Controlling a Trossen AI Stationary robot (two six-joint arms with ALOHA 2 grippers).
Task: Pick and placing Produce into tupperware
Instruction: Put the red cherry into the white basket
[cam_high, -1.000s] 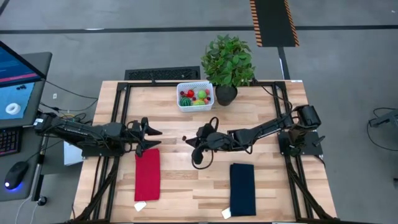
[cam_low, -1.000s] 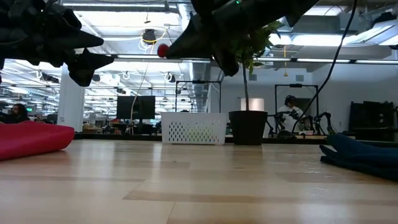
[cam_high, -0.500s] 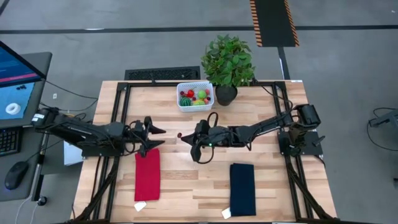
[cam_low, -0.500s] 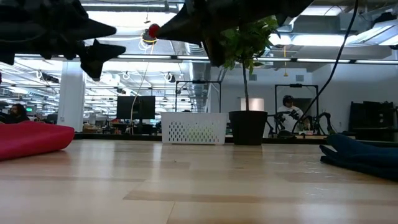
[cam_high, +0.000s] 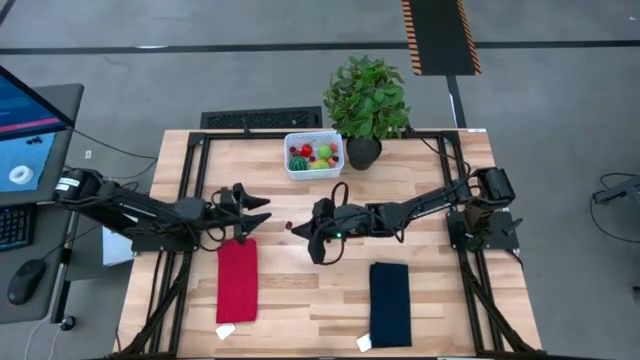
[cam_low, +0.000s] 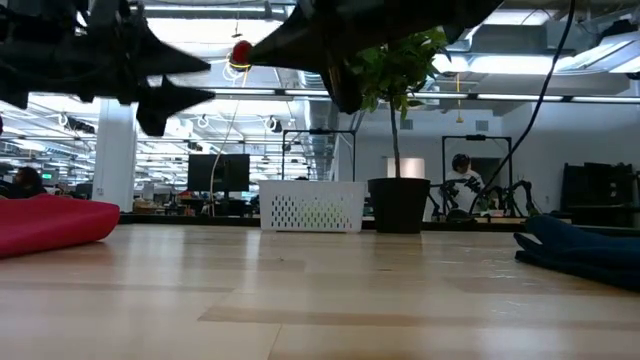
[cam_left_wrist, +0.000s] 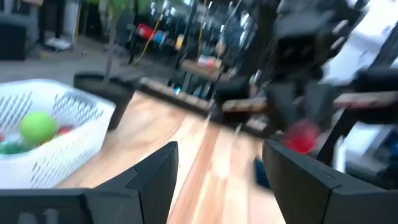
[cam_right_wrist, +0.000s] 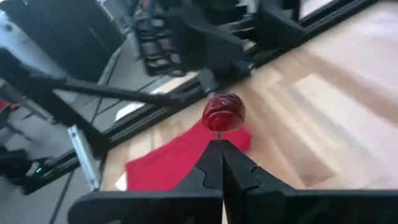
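I should line up my left gripper and take the fruit's body (cam_low: 241, 53), because the red toy fruit (cam_high: 289, 225) at the ends of my right gripper's fingers is next to my left gripper's open fingers.
A small red toy fruit (cam_right_wrist: 224, 112) hangs in the air over the table's middle, with my right gripper (cam_right_wrist: 221, 149) shut on it; the high view shows it too (cam_high: 289, 225). My left gripper (cam_high: 258, 208) stands open a short way to the fruit's left, level and pointing at it, with nothing between its fingers (cam_left_wrist: 155, 180). The white mesh tupperware (cam_high: 313, 155) sits at the table's far edge with more produce inside, among it a green ball (cam_left_wrist: 37, 124). My right gripper pinches the fruit's thin stem (cam_right_wrist: 219, 133) between its two fingertips, only at their free ends. The fingers come nearly level from the table's right side. The fruit sits just beyond the tips, lifted well clear of the table (cam_low: 241, 52).
A potted plant (cam_high: 366, 100) stands right of the tupperware. A red cloth (cam_high: 237, 282) lies near left and a navy cloth (cam_high: 390, 303) near right. Bare wood lies between the grippers and the tupperware.
My left gripper has gone toward the table's right, closer to the fruit, and has turned somewhat. My right gripper has tipped up, so the red fruit has risen and gone a little toward the left gripper, still held.
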